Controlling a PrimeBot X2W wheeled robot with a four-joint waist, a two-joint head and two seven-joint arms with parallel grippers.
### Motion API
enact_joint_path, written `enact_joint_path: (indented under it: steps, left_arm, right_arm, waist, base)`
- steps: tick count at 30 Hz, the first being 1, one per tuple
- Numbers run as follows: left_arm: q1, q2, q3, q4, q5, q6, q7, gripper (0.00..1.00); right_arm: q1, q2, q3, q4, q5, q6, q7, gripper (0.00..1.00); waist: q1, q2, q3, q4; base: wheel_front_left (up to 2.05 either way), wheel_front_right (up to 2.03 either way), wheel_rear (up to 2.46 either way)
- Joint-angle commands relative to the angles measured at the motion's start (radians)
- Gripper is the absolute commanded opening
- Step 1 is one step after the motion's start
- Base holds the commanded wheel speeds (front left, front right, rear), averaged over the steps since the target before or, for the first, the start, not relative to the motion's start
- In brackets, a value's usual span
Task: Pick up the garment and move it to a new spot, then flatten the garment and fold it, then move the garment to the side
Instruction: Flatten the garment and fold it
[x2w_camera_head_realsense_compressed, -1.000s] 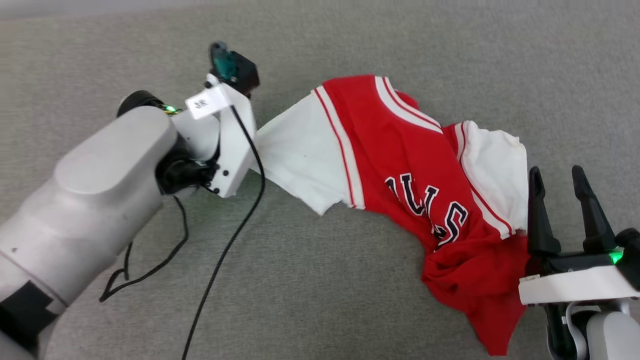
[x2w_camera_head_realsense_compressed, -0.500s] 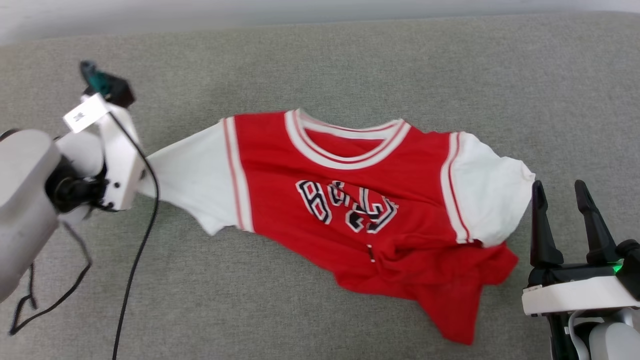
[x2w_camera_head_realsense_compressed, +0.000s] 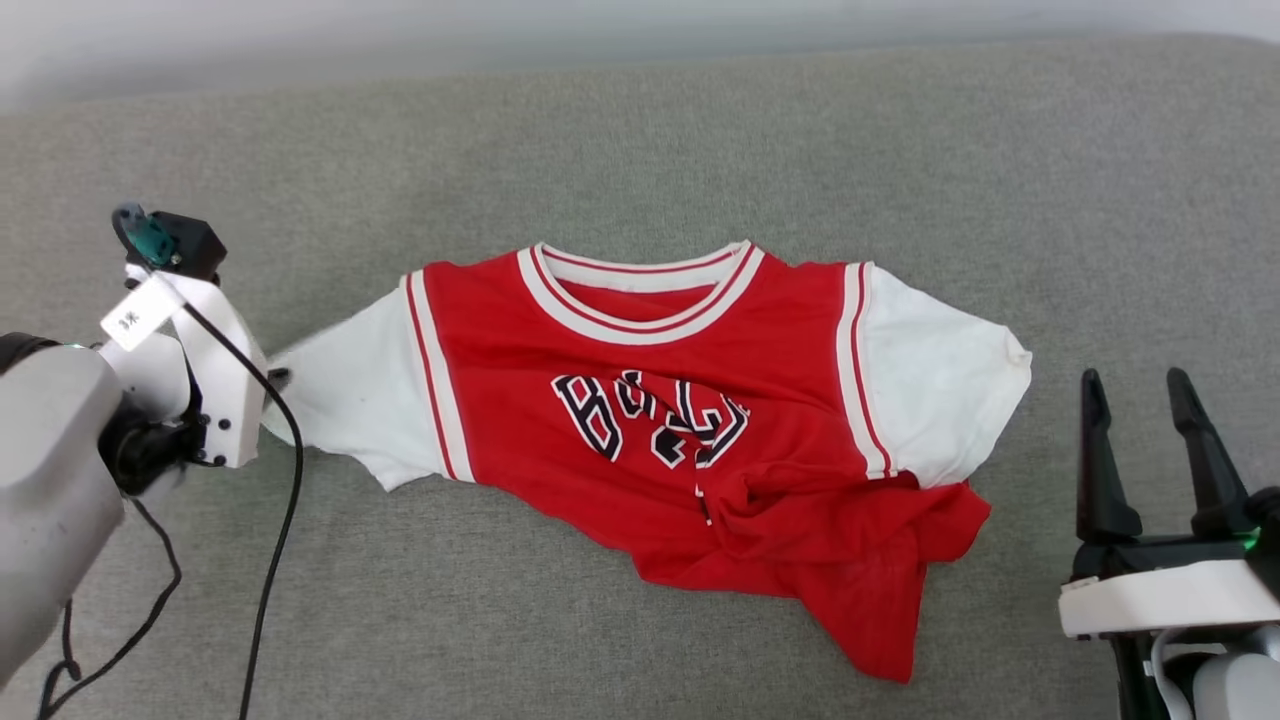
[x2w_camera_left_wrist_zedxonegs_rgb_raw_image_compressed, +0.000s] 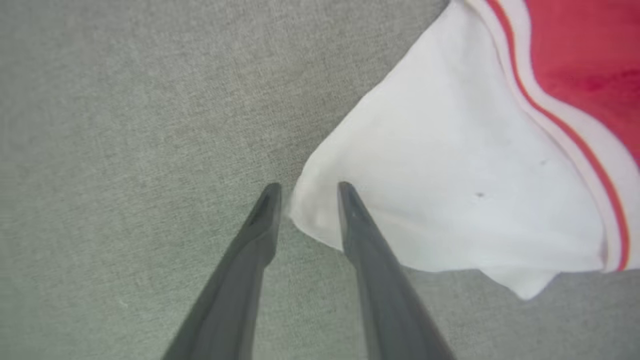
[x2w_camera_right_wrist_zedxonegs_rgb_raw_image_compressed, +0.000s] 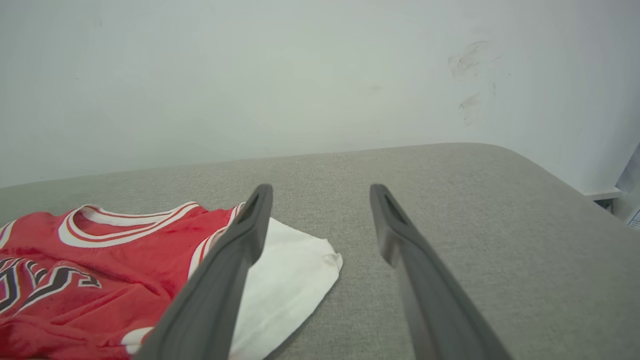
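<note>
The black lettering (x2w_camera_head_realsense_compressed: 654, 415) is squeezed by folds, so the garment's chest (x2w_camera_head_realsense_compressed: 648, 356) will spread open while the garment's bunched lower part stays crumpled when the robot pulls the white sleeve.
The garment (x2w_camera_head_realsense_compressed: 640, 440), red with white sleeves and black lettering, lies front up on the grey surface, collar toward the far side. Its lower right part is bunched and twisted. One white sleeve (x2w_camera_head_realsense_compressed: 345, 400) stretches toward my left gripper (x2w_camera_left_wrist_zedxonegs_rgb_raw_image_compressed: 308, 192). That gripper is open, and the sleeve's corner (x2w_camera_left_wrist_zedxonegs_rgb_raw_image_compressed: 312, 220) lies loose between its two fingers. My right gripper (x2w_camera_head_realsense_compressed: 1140, 450) stands open near the surface's lower right, just beyond the other white sleeve (x2w_camera_right_wrist_zedxonegs_rgb_raw_image_compressed: 290, 280). Nothing is between the right gripper's (x2w_camera_right_wrist_zedxonegs_rgb_raw_image_compressed: 321, 192) fingers.
A black cable (x2w_camera_head_realsense_compressed: 275, 540) hangs from my left wrist and trails over the grey padded surface (x2w_camera_head_realsense_compressed: 640, 130). A pale wall (x2w_camera_right_wrist_zedxonegs_rgb_raw_image_compressed: 300, 75) runs along the far edge. The surface rounds off at its right end (x2w_camera_right_wrist_zedxonegs_rgb_raw_image_compressed: 560, 190).
My left gripper dragged the sleeve leftward, spreading the bunched garment front up, then opened and let the sleeve go. The head view shifted. The right gripper stayed open.
</note>
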Motion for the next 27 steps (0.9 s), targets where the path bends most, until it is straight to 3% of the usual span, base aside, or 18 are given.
enact_joint_path:
  steps: [1, 7, 11, 14, 17, 21, 24, 27]
  left_arm:
    - [0.011, -0.005, 0.004, -0.004, 0.017, -0.001, -0.049, 1.00]
    - [0.053, -0.026, 0.037, -0.040, 0.077, 0.032, -0.338, 1.00]
    - [0.106, -0.038, 0.070, -0.088, 0.107, 0.108, -0.537, 1.00]
    - [0.160, -0.052, 0.111, -0.131, 0.106, 0.180, -0.650, 1.00]
    - [0.217, -0.059, 0.164, -0.181, 0.132, 0.252, -0.682, 1.00]
    - [0.325, -0.080, 0.326, -0.321, 0.251, 0.346, -0.686, 1.00]
    - [0.395, -0.095, 0.402, -0.396, 0.326, 0.381, -0.685, 1.00]
    - [0.488, -0.122, 0.510, -0.498, 0.431, 0.422, -0.685, 1.00]
  right_arm:
    - [0.011, 0.001, -0.011, -0.006, -0.006, -0.001, -0.002, 1.00]
    - [0.003, 0.001, -0.059, -0.030, -0.058, -0.001, -0.002, 1.00]
    - [-0.036, -0.001, -0.097, -0.056, -0.104, -0.001, -0.002, 1.00]
    - [-0.075, -0.043, -0.112, -0.057, -0.120, -0.001, -0.002, 1.00]
    - [-0.126, -0.095, -0.111, -0.052, -0.123, -0.001, -0.002, 1.00]
    - [-0.196, -0.184, -0.079, 0.003, -0.110, -0.001, -0.002, 1.00]
    - [-0.231, -0.235, -0.035, 0.057, -0.098, -0.001, -0.002, 1.00]
    - [-0.300, -0.325, 0.057, 0.155, -0.069, -0.001, 0.016, 1.00]
  waist:
    - [0.0000, 0.0000, -0.025, 0.009]
    - [0.0000, 0.0000, -0.090, 0.042]
    - [0.0000, 0.0000, -0.118, 0.060]
    - [0.0000, 0.0000, -0.130, 0.075]
    - [0.0000, 0.0000, -0.135, 0.086]
    - [0.0000, 0.0000, -0.137, 0.101]
    - [0.0000, 0.0000, -0.137, 0.104]
    - [0.0000, 0.0000, -0.132, 0.111]
  base:
    - [0.00, 0.00, 0.00]
    - [0.00, 0.00, 0.00]
    - [0.00, 0.00, 0.00]
    - [0.00, 0.00, 0.00]
    - [0.00, 0.00, 0.00]
    - [0.00, 0.00, 0.00]
    - [0.00, 0.00, 0.00]
    - [0.00, 0.00, 0.00]
